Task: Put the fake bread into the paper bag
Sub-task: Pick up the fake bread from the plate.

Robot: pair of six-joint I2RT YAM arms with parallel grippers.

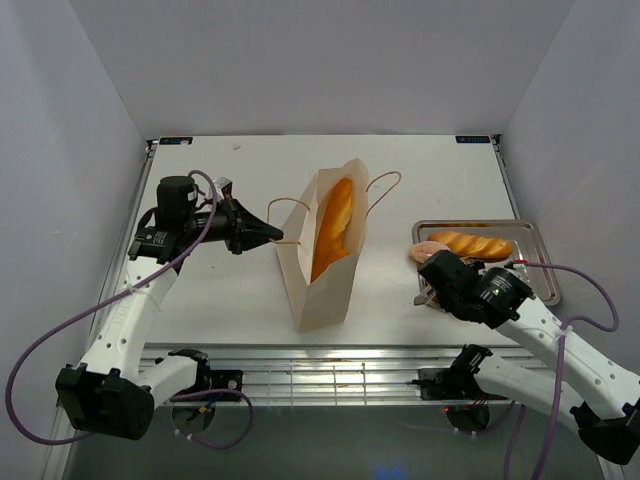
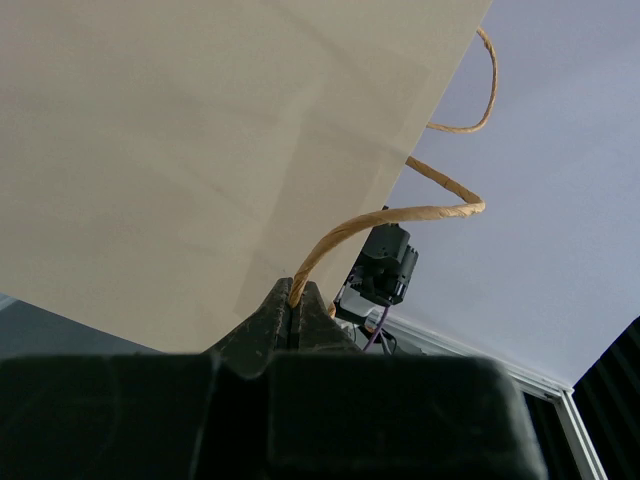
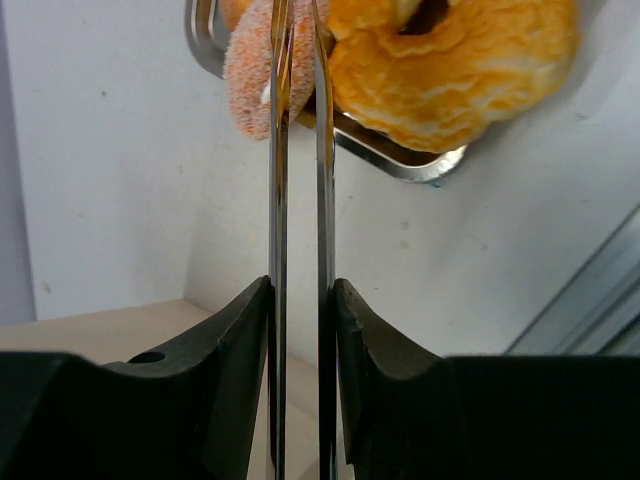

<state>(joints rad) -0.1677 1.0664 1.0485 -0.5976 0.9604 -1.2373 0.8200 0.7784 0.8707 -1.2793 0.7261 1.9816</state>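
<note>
Next, my right gripper moves back toward the outer end of the tray and opens the tongs around the ridged loaf (image 1: pixel 478 245), because the tongs' arms lie almost closed over the pinkish bun (image 3: pixel 250 88).
The tan paper bag (image 1: pixel 322 285) stands open mid-table with a long baguette (image 1: pixel 335 232) leaning inside it. My left gripper (image 1: pixel 276 236) is shut on the bag's near cord handle (image 2: pixel 400 215), beside the bag's wall (image 2: pixel 200 150). My right gripper (image 3: pixel 300 285) is open, and between its fingers are the long metal tongs (image 3: pixel 322 150), whose two arms run close together toward a pinkish round bun (image 3: pixel 248 85) and a ring-shaped bun (image 3: pixel 450 70) at the tray's corner. The tongs' tips are cut off at the frame's top. A ridged loaf (image 1: pixel 470 244) lies on the tray.
The shallow silver tray (image 1: pixel 540 262) sits at the right of the table, just beyond my right gripper (image 1: pixel 436 272). The bag's far handle (image 1: pixel 385 185) loops out toward the back. Grey walls enclose the table on three sides.
</note>
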